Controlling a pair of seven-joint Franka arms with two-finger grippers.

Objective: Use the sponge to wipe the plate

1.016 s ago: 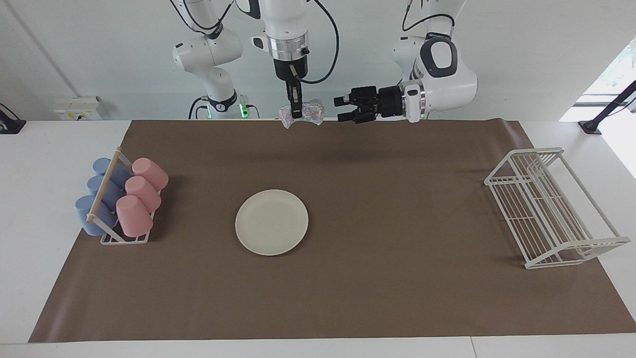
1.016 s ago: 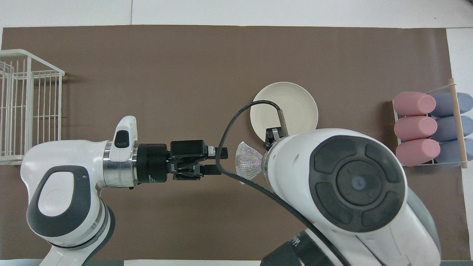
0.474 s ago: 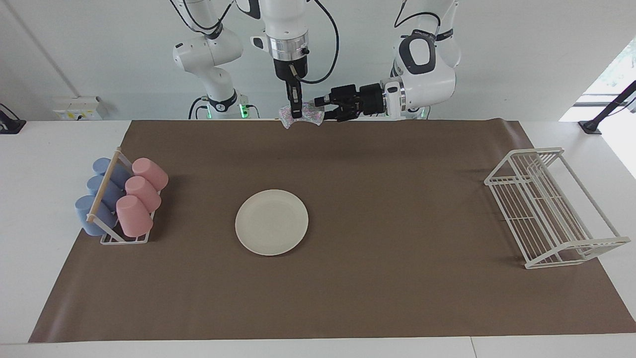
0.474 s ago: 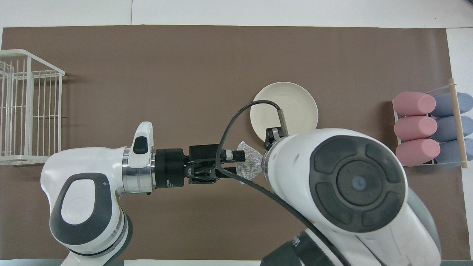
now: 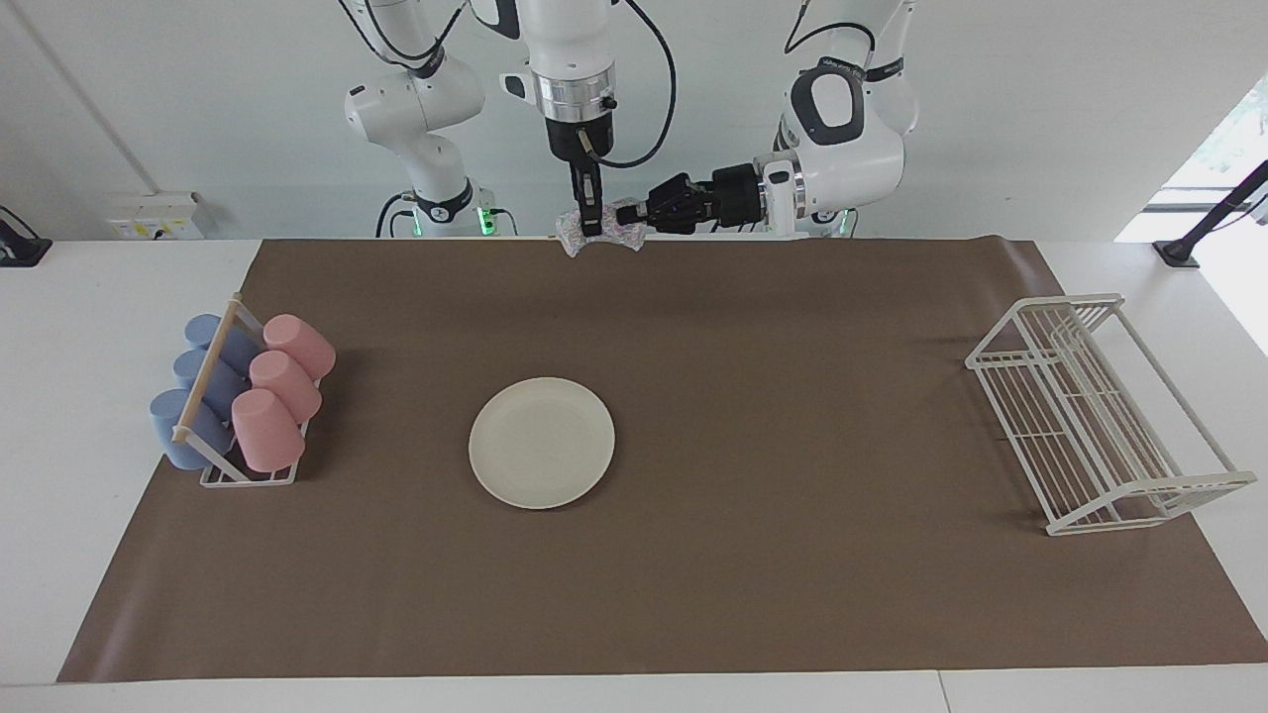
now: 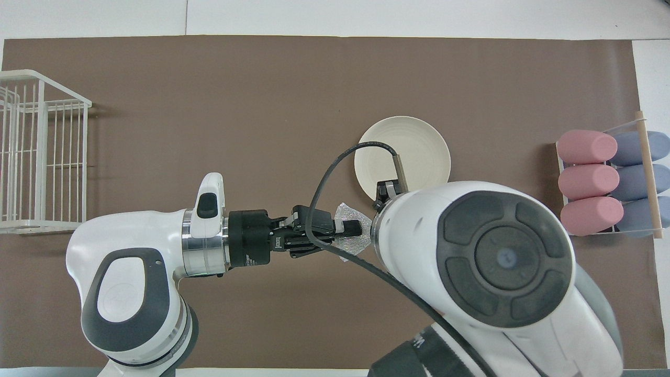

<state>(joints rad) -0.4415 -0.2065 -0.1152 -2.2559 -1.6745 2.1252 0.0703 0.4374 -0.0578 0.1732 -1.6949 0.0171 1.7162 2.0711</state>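
Next, my right gripper opens and leaves the sponge (image 6: 354, 214) for my left gripper to take to the dish rack (image 5: 1106, 428), because that rack is far from my right gripper.
The cream-white plate (image 5: 542, 443) lies flat on the brown mat at mid-table; the overhead view shows it (image 6: 419, 152) partly covered by the right arm. The speckled silvery sponge (image 5: 571, 233) hangs in the air over the middle part of the mat, well above the table. My right gripper (image 5: 591, 224) points straight down and is shut on the sponge. My left gripper (image 5: 626, 212) reaches in level from the side and is shut on the sponge's free end (image 6: 349, 245). In the overhead view the left gripper (image 6: 352, 228) shows, and the right gripper is hidden under its own arm.
A small rack of pink and blue cups (image 5: 243, 396) stands at the right arm's end of the mat (image 6: 607, 183). A white wire dish rack (image 5: 1090, 416) stands at the left arm's end (image 6: 36, 152).
My left gripper has moved sideways up to the sponge and shut its fingers on it. The right gripper, the sponge and the plate have stayed in place.
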